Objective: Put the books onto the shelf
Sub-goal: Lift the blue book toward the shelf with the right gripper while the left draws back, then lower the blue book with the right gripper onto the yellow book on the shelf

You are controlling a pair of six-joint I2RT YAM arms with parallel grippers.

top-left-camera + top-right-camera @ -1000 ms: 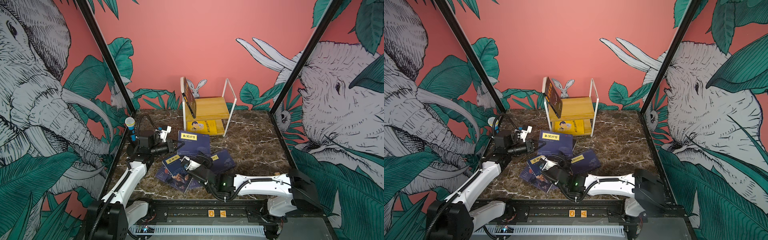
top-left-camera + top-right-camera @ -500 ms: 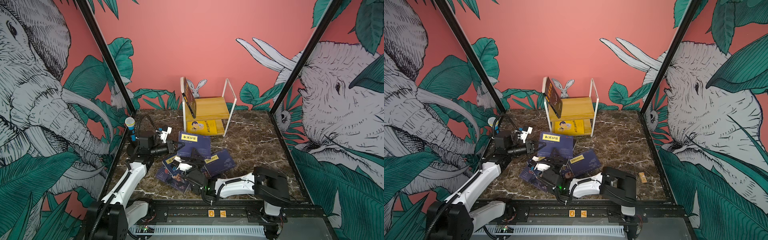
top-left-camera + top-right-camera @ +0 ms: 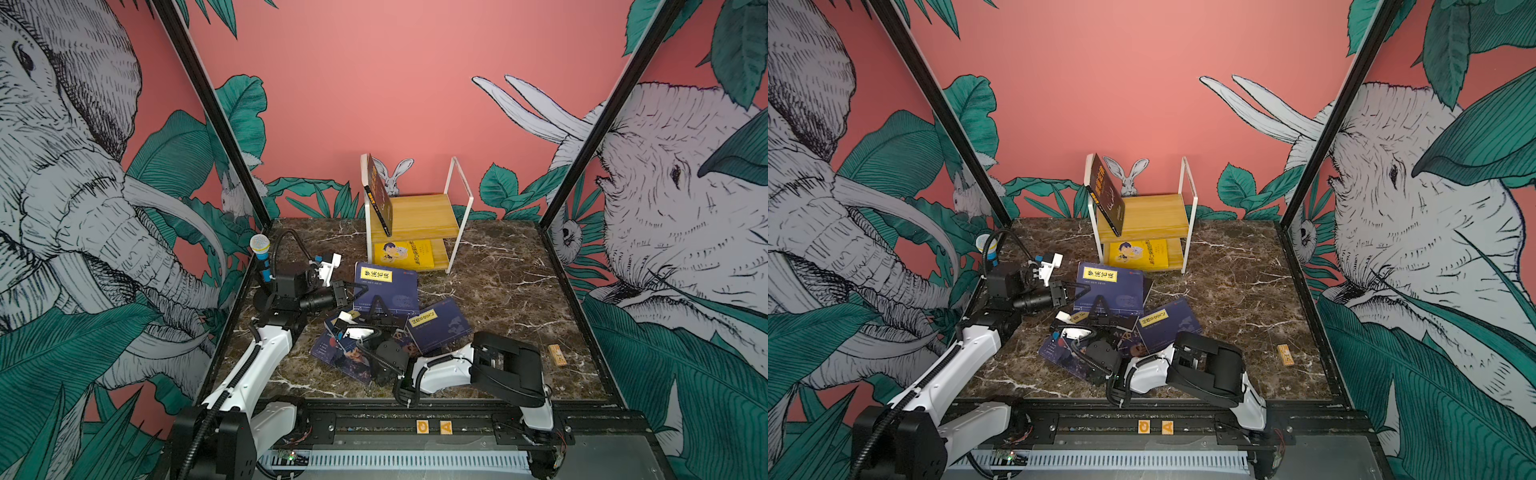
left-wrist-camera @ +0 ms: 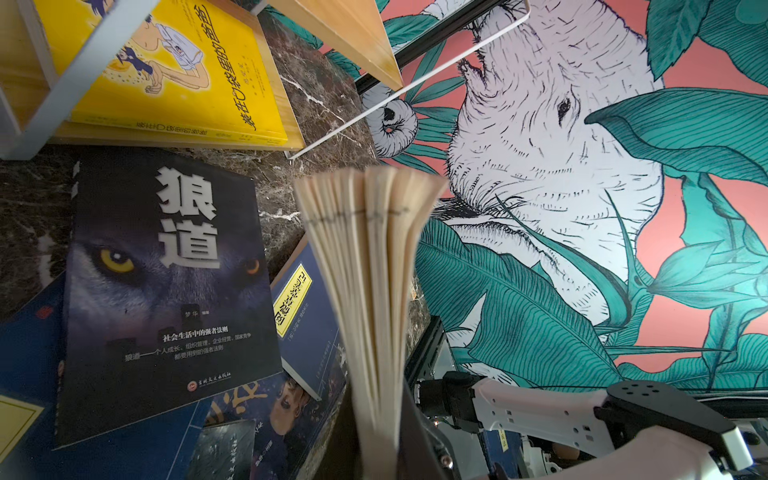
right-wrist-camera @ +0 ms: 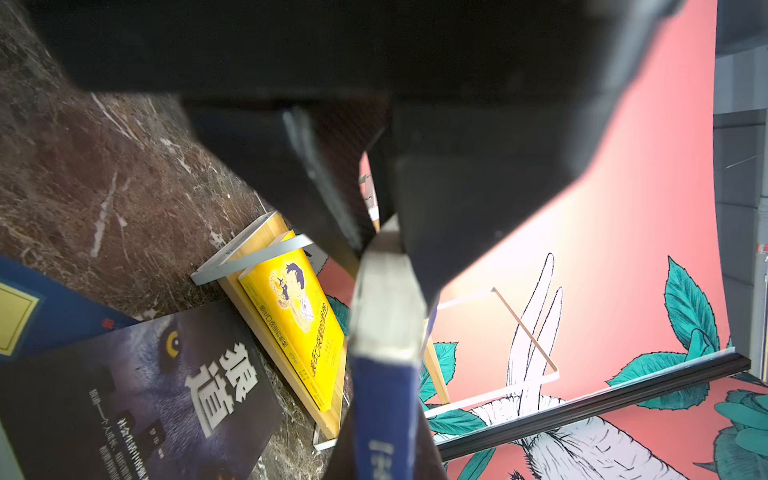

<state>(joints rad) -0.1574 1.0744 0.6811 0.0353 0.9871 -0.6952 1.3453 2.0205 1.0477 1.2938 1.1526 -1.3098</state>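
Observation:
I should open my left gripper, which is holding the navy book's page edge (image 3: 357, 276) outside the shelf's post, before my right gripper slides the book onto the lower board (image 3: 440, 255).
A navy book with a yellow label (image 3: 390, 282) (image 3: 1113, 282) hangs tilted above the pile. My left gripper (image 3: 353, 293) (image 4: 376, 436) is shut on its fanned page edge (image 4: 370, 249). My right gripper (image 3: 376, 303) (image 5: 384, 436) is shut on its blue spine (image 5: 386, 374). Below lie the black wolf-eye book (image 4: 166, 291) (image 5: 145, 395), another navy book (image 3: 440, 328) and a portrait-cover book (image 3: 345, 357). The shelf (image 3: 419, 216) (image 3: 1150, 216) stands at the back.
A dark brown book (image 3: 378, 195) leans on the shelf's top board, and a yellow cartoon book (image 3: 403, 253) lies on its lower board. A toy microphone (image 3: 261, 253) stands by the left wall. A small wooden block (image 3: 557, 355) lies front right.
My right gripper has gone from open to shut on the raised navy book, and its arm still reaches over the pile. The left arm has held still.

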